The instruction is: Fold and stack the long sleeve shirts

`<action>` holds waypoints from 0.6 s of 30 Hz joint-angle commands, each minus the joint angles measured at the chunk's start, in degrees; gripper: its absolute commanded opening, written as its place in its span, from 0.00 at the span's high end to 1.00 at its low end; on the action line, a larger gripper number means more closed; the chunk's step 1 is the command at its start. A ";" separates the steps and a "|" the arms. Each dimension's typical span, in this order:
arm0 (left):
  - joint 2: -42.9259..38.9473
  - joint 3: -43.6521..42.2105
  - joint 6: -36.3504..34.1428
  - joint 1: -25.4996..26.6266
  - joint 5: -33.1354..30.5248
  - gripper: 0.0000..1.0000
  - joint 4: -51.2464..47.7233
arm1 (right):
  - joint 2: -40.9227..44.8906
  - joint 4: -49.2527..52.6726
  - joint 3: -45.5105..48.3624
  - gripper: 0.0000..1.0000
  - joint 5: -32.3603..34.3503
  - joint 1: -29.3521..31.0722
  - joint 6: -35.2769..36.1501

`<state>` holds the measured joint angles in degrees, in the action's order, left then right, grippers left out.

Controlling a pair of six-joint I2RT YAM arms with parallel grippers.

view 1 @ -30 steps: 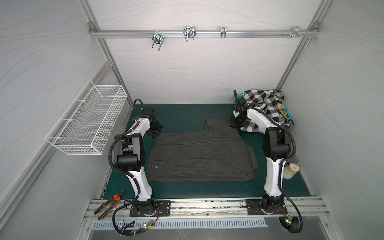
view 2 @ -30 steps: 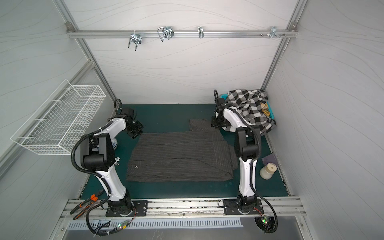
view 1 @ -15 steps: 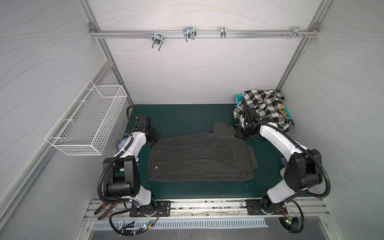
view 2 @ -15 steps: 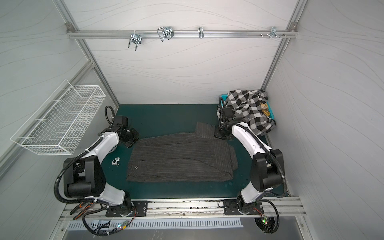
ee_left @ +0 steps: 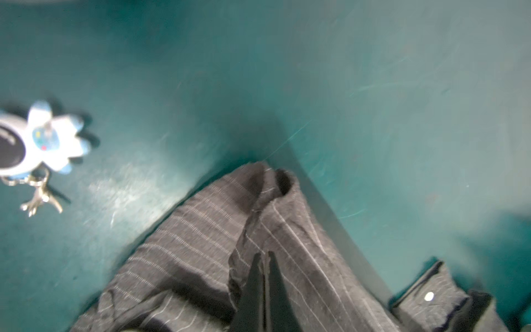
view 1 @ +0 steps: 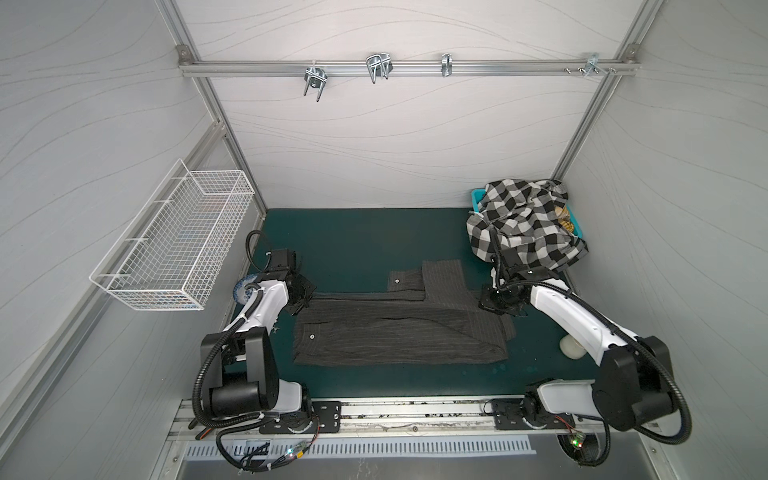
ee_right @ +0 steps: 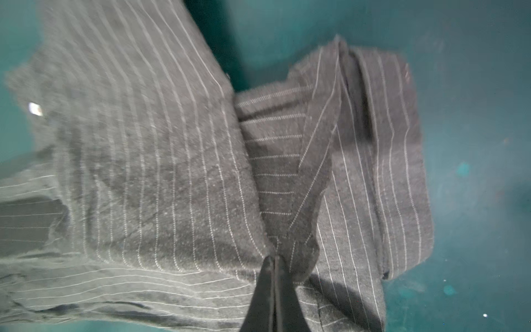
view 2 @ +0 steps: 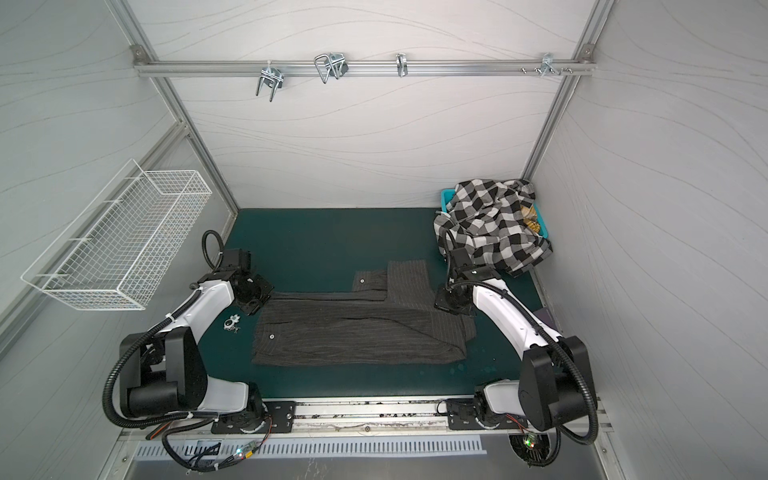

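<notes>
The sleeve's cuff reaches out beyond the shirt's far edge [view 1: 406,292], so the robot's right gripper should pick up the cuff [view 1: 404,281] and hand it to the left gripper before folding.
The dark charcoal pinstriped long sleeve shirt [view 1: 399,332] [view 2: 357,334] lies as a wide band on the green mat, a cuff with a white button sticking out at its far edge. My left gripper [view 1: 304,297] [ee_left: 265,254] is shut on a raised fold at the shirt's far left corner. My right gripper [view 1: 493,302] [ee_right: 273,258] is shut on a pinched fold at the far right end. The black-and-white checked shirt [view 1: 523,226] [view 2: 490,228] is heaped over the basket at the back right.
A teal plastic basket [view 1: 478,195] stands under the checked shirt. A flower-shaped keychain [view 2: 232,323] [ee_left: 43,140] lies beside the shirt's left end. A pale bottle [view 1: 571,345] sits under my right arm. A white wire basket [view 1: 183,245] hangs on the left wall.
Both grippers have come toward the front, drawing the shirt's far edge with them, so the shirt's band is narrower. Both arms have dropped low and swung outward.
</notes>
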<state>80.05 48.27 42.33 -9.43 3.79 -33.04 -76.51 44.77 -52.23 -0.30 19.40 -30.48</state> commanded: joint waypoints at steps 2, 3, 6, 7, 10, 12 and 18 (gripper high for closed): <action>-2.27 -3.62 1.33 -0.38 -2.16 1.00 -0.82 | -3.15 -0.13 1.21 1.00 3.58 1.16 -0.72; -2.33 -4.09 1.57 -0.41 -2.30 1.00 -1.21 | -3.73 -0.38 1.39 1.00 3.37 1.18 -0.79; -3.52 -5.28 1.68 -0.32 -2.24 0.65 -2.68 | -6.07 0.50 0.68 0.87 2.42 1.49 -0.16; -4.19 -5.21 1.80 -0.34 -2.09 0.55 -3.72 | -6.44 1.72 -0.01 0.71 2.61 1.67 -0.13; -8.18 -3.26 2.61 -0.33 -3.10 0.41 -7.85 | -3.88 4.86 -2.93 0.44 3.96 2.79 0.08; -10.26 -0.60 2.67 -0.31 -4.31 0.37 -10.70 | -2.38 7.35 -6.40 0.37 4.83 3.10 -0.04; -5.12 2.82 1.32 -0.18 0.14 0.60 -11.56 | -11.09 9.24 -21.96 0.27 1.03 3.18 3.83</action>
<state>71.61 50.28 43.99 -9.45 2.13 -43.27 -83.15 51.90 -69.14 2.52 22.17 -29.08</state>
